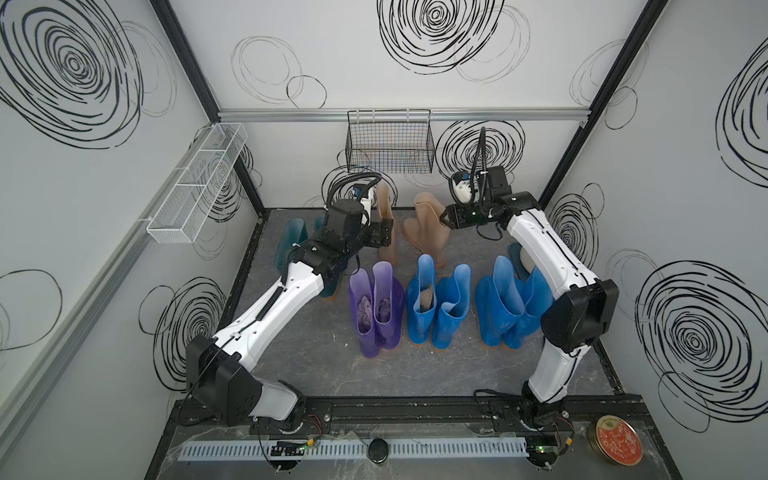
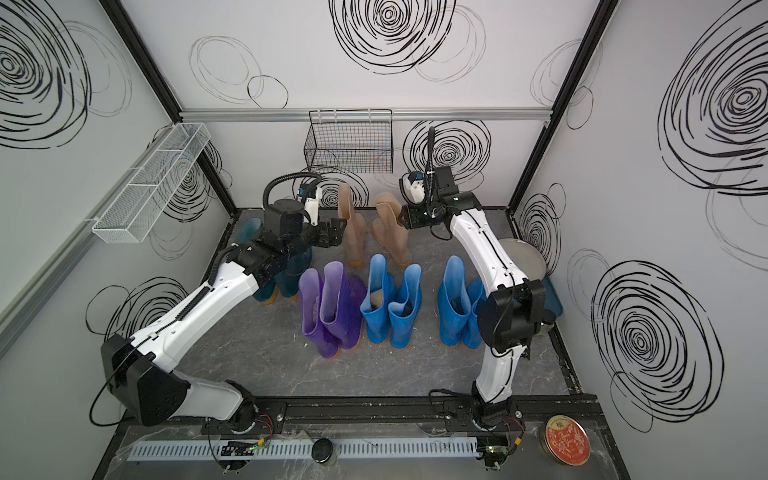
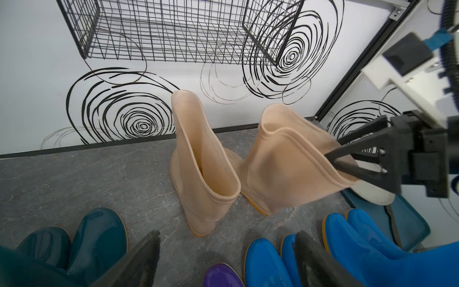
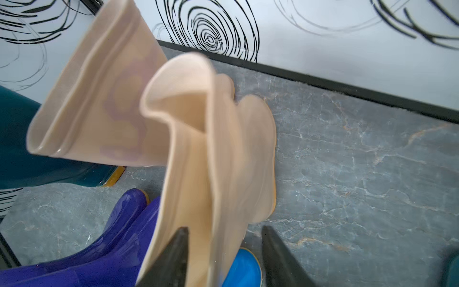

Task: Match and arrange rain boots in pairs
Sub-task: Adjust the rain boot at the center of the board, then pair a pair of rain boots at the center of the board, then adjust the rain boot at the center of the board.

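The robot's right gripper should take hold of the leaning tan boot's cuff (image 4: 217, 229) and twist the boot straight, because the leaning tan boot's toe (image 1: 410, 232) points at the upright tan boot.
Two tan rain boots stand at the back. The left one (image 1: 384, 224) is upright. The right one (image 1: 428, 232) leans, and its blurred cuff (image 4: 198, 174) lies between the spread fingers of my open right gripper (image 4: 226, 253). My left gripper (image 3: 228, 258) hovers open beside the upright tan boot (image 3: 198, 161), holding nothing. In front stand a purple pair (image 1: 376, 311) and two bright blue pairs (image 1: 438, 307) (image 1: 505, 307). Dark teal boots (image 1: 291, 241) stand at the left, partly hidden behind my left arm.
A dark teal tray (image 2: 552, 299) with a round grey plate (image 2: 521, 257) leans at the right wall behind my right arm. A black wire basket (image 1: 390, 145) hangs on the back wall and a white mesh shelf (image 1: 199, 183) on the left wall. A round tin (image 1: 615, 440) lies front right.
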